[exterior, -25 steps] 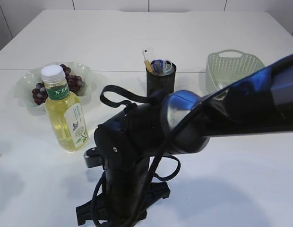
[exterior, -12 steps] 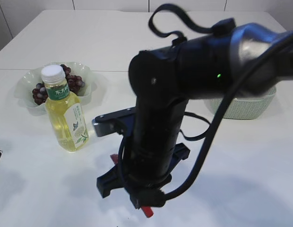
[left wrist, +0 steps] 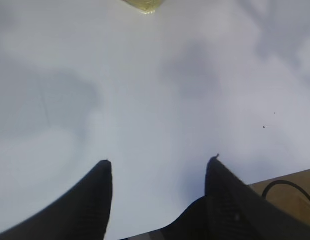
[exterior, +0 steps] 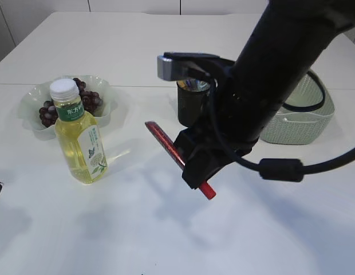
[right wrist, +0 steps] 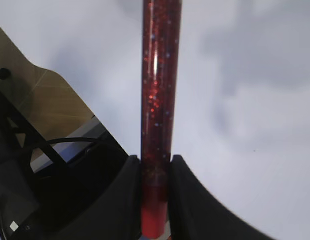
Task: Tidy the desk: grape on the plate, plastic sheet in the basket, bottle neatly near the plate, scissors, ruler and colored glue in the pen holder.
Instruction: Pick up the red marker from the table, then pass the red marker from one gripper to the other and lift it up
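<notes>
The slanted red glue tube, held near its lower end (exterior: 208,191) by my right gripper, should go up so my left gripper can take the tube's upper end (exterior: 156,132).
My right gripper (exterior: 196,166) is shut on a red glitter glue tube (exterior: 166,144) and holds it tilted in the air, in front of the black mesh pen holder (exterior: 189,106). In the right wrist view the tube (right wrist: 159,90) runs straight up between my fingers (right wrist: 156,170). Purple grapes (exterior: 89,100) lie on the pale green plate (exterior: 31,100) at the left. The bottle of yellow drink (exterior: 79,137) stands upright in front of the plate. My left gripper (left wrist: 159,165) is open over bare white table. The scissors, ruler and plastic sheet are hidden.
A pale green basket (exterior: 306,117) stands at the right, half hidden by my right arm and its black cable (exterior: 303,109). The bottle's base (left wrist: 142,4) shows at the top edge of the left wrist view. The table's edge (left wrist: 285,180) shows at the lower right there.
My right arm has risen from the table's front and swung back toward the pen holder, lifting the red glue tube off the table. The left gripper has stayed put.
</notes>
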